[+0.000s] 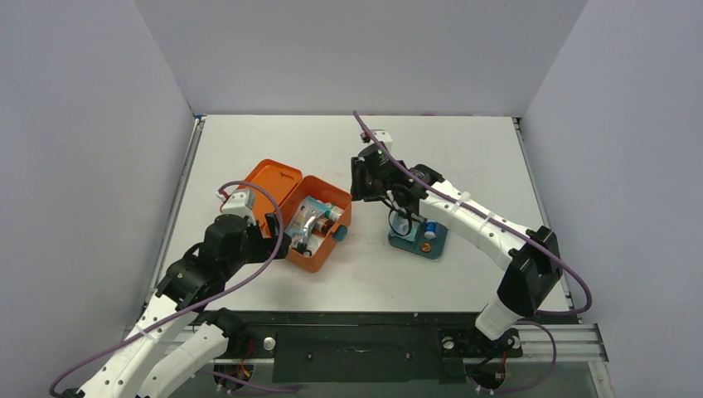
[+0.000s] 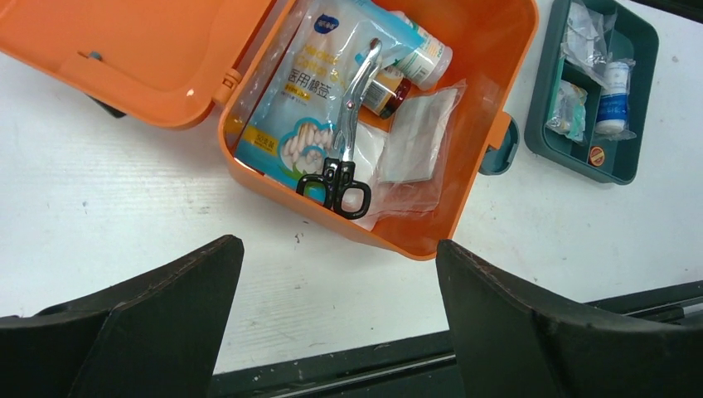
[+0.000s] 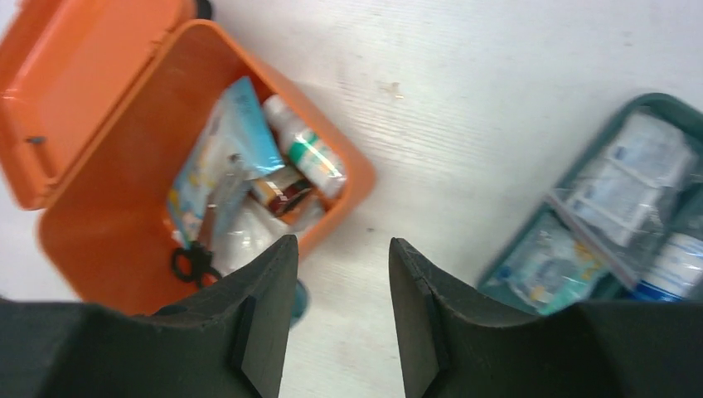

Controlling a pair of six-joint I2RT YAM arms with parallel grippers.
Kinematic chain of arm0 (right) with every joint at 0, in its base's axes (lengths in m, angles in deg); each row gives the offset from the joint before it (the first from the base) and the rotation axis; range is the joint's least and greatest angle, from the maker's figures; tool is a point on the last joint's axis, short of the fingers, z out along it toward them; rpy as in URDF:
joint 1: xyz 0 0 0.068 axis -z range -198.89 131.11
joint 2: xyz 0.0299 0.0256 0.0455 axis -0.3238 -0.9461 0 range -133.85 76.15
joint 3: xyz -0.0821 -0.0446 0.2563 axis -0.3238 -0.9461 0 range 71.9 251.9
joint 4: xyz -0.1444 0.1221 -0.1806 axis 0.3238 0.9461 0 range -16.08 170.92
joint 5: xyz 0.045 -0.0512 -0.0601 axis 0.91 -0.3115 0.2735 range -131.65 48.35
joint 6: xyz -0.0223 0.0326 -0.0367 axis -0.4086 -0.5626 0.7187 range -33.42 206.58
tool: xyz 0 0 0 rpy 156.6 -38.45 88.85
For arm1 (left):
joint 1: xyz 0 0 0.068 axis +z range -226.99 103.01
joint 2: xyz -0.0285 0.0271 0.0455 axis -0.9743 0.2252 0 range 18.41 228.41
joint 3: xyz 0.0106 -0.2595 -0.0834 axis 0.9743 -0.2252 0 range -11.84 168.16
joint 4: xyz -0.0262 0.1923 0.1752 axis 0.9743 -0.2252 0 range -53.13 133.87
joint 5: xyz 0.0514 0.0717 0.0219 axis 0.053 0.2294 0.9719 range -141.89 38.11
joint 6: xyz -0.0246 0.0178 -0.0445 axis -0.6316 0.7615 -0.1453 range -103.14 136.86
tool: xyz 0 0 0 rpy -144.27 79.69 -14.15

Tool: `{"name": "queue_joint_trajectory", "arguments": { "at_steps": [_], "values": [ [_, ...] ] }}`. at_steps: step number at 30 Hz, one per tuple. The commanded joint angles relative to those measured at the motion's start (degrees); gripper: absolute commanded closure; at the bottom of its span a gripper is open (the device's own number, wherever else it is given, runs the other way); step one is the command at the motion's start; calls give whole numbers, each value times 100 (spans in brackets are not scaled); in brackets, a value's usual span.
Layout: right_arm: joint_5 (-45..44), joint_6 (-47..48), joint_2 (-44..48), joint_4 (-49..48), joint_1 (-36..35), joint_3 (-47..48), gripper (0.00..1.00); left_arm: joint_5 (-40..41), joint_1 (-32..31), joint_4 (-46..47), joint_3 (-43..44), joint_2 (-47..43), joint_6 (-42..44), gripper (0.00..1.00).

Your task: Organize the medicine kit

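Note:
My left gripper should first pinch the kit's hinge edge (image 1: 294, 197) and turn the kit straight, because the medicine kit stands slanted (image 1: 317, 222) next to the teal tray.
The medicine kit (image 1: 317, 259) is an orange box standing open on the table, its lid (image 1: 270, 183) laid back to the left. In the left wrist view the kit (image 2: 489, 50) holds black-handled scissors (image 2: 348, 124), a swab packet (image 2: 298, 108), two small bottles (image 2: 421, 58) and a clear bag (image 2: 414, 141). My left gripper (image 1: 279, 236) is open and empty just in front of the kit's near-left side (image 2: 338, 245). My right gripper (image 1: 361, 191) is open and empty above the bare table between the kit and the tray (image 3: 344, 242).
A teal divided tray (image 1: 438, 245) sits right of the kit, holding sachets and a small white bottle (image 2: 613, 99). The kit's teal latch (image 2: 501, 149) sticks out toward the tray. The table's dark front rail (image 1: 356, 332) runs along the near edge. Grey walls enclose the table.

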Motion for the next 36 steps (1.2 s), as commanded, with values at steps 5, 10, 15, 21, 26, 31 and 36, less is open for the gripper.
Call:
{"name": "queue_joint_trajectory", "arguments": {
  "at_steps": [5,10,15,21,26,31,36],
  "values": [
    [-979,558,590,1007,708,-185,59,-112,34,32,22,350,-906,15],
    [-818,284,842,1033,1511,-764,59,-259,39,177,-176,583,-1062,16],
    [-861,93,828,1020,1839,-1142,59,-304,60,213,-264,816,-1136,16],
    [-719,-228,634,758,1977,-1525,60,-305,69,184,-265,1127,-1298,20],
    [-500,-451,603,410,2036,-1832,61,-305,108,205,-283,1274,-1427,25],
    [-437,-575,514,274,2064,-1946,62,-384,160,317,-293,1441,-1511,31],
    [-366,-650,458,121,2083,-2115,64,-519,196,450,-283,1593,-1540,38]
  ]
}}
